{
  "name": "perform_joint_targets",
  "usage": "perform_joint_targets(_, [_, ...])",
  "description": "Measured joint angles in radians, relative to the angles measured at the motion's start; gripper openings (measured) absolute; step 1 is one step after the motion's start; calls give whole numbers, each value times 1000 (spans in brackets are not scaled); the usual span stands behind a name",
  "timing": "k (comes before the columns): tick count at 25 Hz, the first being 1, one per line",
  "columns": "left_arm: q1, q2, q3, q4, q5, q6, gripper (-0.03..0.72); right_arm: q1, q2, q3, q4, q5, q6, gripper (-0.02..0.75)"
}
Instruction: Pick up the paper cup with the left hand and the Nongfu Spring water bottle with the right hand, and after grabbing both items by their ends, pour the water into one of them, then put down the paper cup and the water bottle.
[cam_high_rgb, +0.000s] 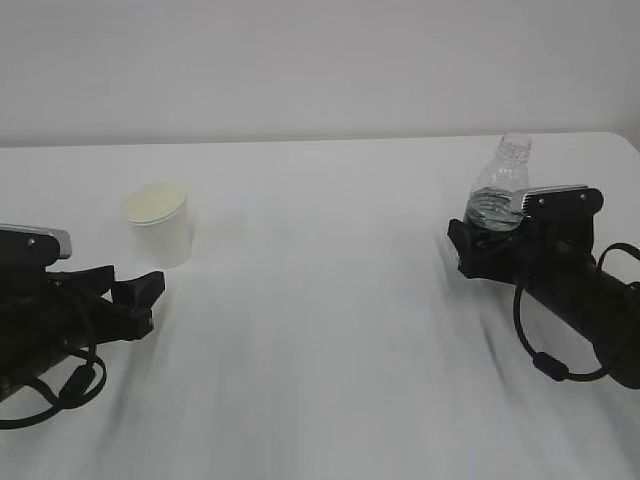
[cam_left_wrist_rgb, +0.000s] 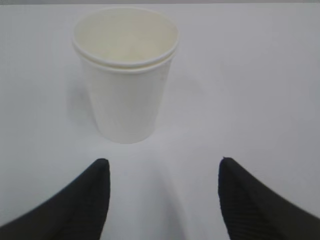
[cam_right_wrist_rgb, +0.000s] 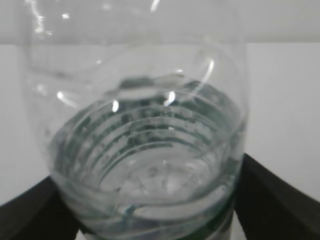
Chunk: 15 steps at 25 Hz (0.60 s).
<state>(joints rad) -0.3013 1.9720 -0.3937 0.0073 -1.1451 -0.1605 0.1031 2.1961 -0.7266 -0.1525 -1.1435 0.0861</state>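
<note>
The waterline (cam_high_rgb: 497, 190) is well below the bottle's open neck, so the water will stay in the bottle until I tip it far over to pour.
The white paper cup (cam_high_rgb: 158, 222) stands upright on the table at the left, its pale inside showing. In the left wrist view the paper cup (cam_left_wrist_rgb: 125, 75) is ahead and to the left of my left gripper (cam_left_wrist_rgb: 162, 167), a short gap away. That left gripper (cam_high_rgb: 135, 292) lies low on the table, open and empty. At the right, the clear Nongfu Spring water bottle (cam_high_rgb: 500, 185) stands uncapped with water in its lower part. My right gripper (cam_high_rgb: 470, 240) is open around its lower body. Up close the bottle (cam_right_wrist_rgb: 145, 140) fills the space between the right gripper (cam_right_wrist_rgb: 150, 172) fingers, which stand at its sides.
The white table (cam_high_rgb: 320, 330) runs back to a pale wall. Its far right corner is rounded, just behind the bottle. Black cables loop from both arms near the front edge.
</note>
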Motion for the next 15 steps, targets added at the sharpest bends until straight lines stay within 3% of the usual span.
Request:
perform_joint_targets(9, [0, 0, 0, 3, 0, 0, 484, 0, 12, -15, -2, 0, 19, 652])
perform_joint_targets(15, [0, 0, 0, 4, 0, 0, 484, 0, 12, -18, -8, 0, 20, 536])
